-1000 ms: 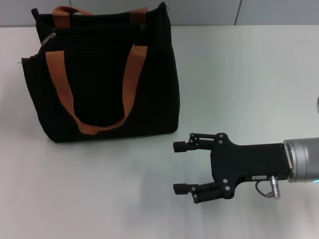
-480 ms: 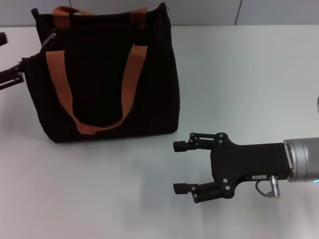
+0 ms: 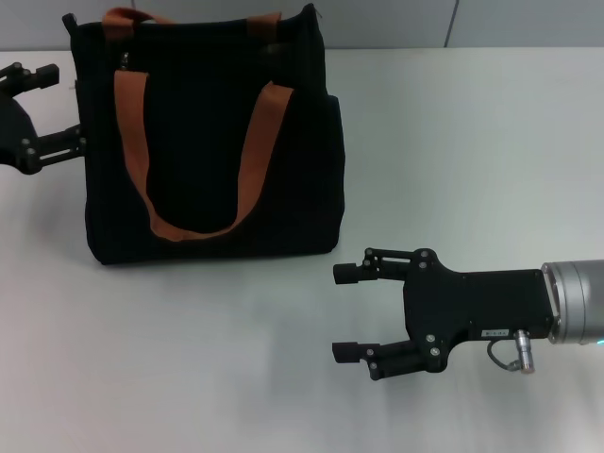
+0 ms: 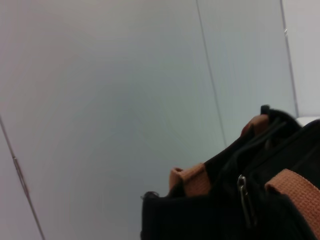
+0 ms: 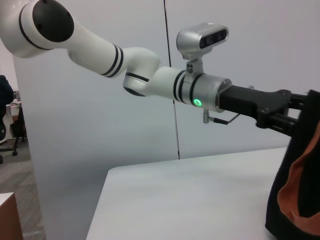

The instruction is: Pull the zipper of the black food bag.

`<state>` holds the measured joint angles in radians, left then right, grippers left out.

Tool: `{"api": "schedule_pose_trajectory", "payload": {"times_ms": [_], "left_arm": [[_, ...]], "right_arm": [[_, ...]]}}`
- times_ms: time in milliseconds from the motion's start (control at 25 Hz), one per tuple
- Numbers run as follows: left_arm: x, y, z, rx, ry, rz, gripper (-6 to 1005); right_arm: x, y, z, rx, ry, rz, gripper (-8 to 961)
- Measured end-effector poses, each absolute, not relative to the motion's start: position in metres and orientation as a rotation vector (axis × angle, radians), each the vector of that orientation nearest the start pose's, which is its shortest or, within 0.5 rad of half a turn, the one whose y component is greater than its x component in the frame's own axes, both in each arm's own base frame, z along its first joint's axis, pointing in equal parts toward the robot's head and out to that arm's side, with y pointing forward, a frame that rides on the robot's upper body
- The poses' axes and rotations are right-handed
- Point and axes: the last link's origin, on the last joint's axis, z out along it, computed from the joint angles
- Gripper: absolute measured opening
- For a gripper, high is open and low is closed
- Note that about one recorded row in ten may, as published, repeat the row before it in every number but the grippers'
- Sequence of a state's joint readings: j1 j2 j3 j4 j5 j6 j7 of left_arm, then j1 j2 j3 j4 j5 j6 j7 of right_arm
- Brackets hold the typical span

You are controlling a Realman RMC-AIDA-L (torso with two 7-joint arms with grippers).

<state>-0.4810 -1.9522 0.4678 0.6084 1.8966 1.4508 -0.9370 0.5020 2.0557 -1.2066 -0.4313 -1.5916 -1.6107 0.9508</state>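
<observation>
The black food bag's side (image 3: 91, 140) is being pressed in by my left gripper's lower finger. Next, I move back and hold the bag's top corner (image 3: 83, 40) before I pull the zipper.
The black food bag (image 3: 203, 142) stands upright at the back left of the table, its orange-brown handles hanging down the front. In the left wrist view its small silver zipper (image 4: 243, 199) hangs from the zip line at the top rim, close to the camera. My left gripper (image 3: 57, 109) is open at the bag's left side, its lower finger (image 3: 68, 147) against the fabric; the right wrist view shows the left gripper (image 5: 292, 114) at the bag's (image 5: 300, 195) edge. My right gripper (image 3: 345, 312) hovers open and empty over the table, in front of the bag's right corner.
The white table (image 3: 472, 142) stretches to the right of and in front of the bag. A grey panelled wall (image 4: 125, 100) stands behind it. The white left arm (image 5: 130, 75) reaches across above the table's far side.
My left gripper came in from the left edge and met the bag's left side, which shifted right and squared up. The right gripper barely moved.
</observation>
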Motion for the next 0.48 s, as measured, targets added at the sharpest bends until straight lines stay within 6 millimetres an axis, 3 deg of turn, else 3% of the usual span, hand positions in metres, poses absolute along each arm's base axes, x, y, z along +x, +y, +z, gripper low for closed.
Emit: {"api": "schedule_pose_trajectory", "payload": {"times_ms": [200, 480], "left_arm": [[-0.319, 0.359, 0.083, -2.276, -0.161, -0.435, 828], [-0.324, 0.355, 0.112, -2.27, -0.133, -0.413, 828]], "right_arm": [[0.237, 0.279, -0.058, -2.968, 0.141, 0.92, 814], [0.237, 0.28, -0.058, -2.967, 0.146, 0.922, 813]]}}
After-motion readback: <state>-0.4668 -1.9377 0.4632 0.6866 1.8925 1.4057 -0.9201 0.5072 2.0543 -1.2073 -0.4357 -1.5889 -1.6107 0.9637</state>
